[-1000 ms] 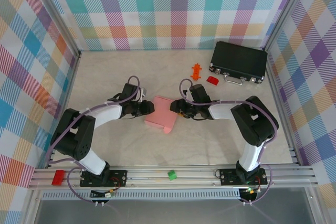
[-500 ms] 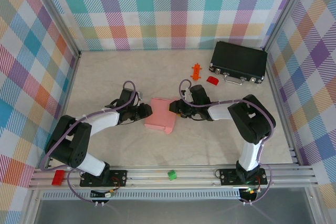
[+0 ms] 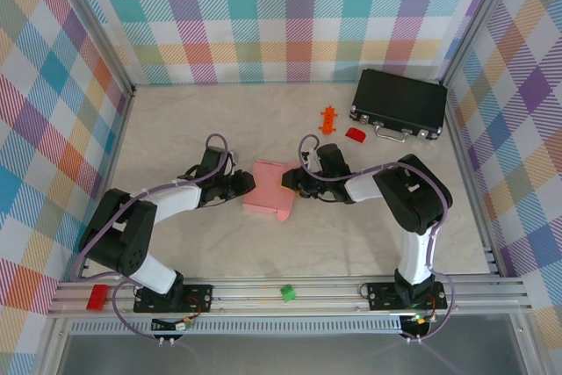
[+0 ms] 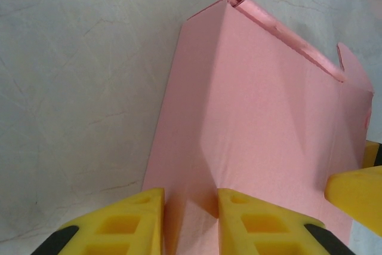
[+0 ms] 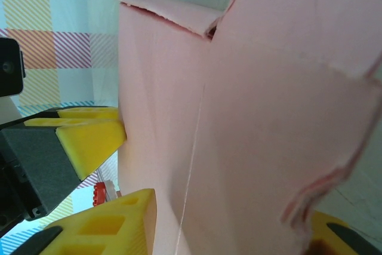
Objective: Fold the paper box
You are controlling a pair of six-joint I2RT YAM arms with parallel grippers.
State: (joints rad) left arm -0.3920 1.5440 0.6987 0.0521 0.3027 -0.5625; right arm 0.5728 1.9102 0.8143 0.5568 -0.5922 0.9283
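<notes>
I should tip the paper box onto its narrow side before my left gripper reaches over the paper box's far end (image 3: 273, 163), because the paper box is lying with its broad side (image 3: 269, 185) up.
The salmon-pink paper box (image 3: 270, 191) lies partly folded on the table's middle, between both grippers. My left gripper (image 3: 247, 186) meets its left edge; in the left wrist view a raised crease of the paper box (image 4: 262, 117) runs between the two yellow fingers (image 4: 134, 222) of the left gripper (image 4: 191, 219), which close on it. My right gripper (image 3: 289, 180) holds the right edge; in the right wrist view the paper box (image 5: 256, 117) stands between the fingers of the right gripper (image 5: 233, 213), touching the yellow finger (image 5: 119, 225). The other finger is mostly hidden behind the card.
A black case (image 3: 399, 104) with metal latches sits at the back right, a small red block (image 3: 355, 134) and an orange piece (image 3: 329, 118) in front of it. A green block (image 3: 287, 292) and a red block (image 3: 97, 296) rest on the near rail.
The right gripper has shifted slightly left against the box. The left arm's forearm has settled lower, its gripper staying at the box's left edge.
</notes>
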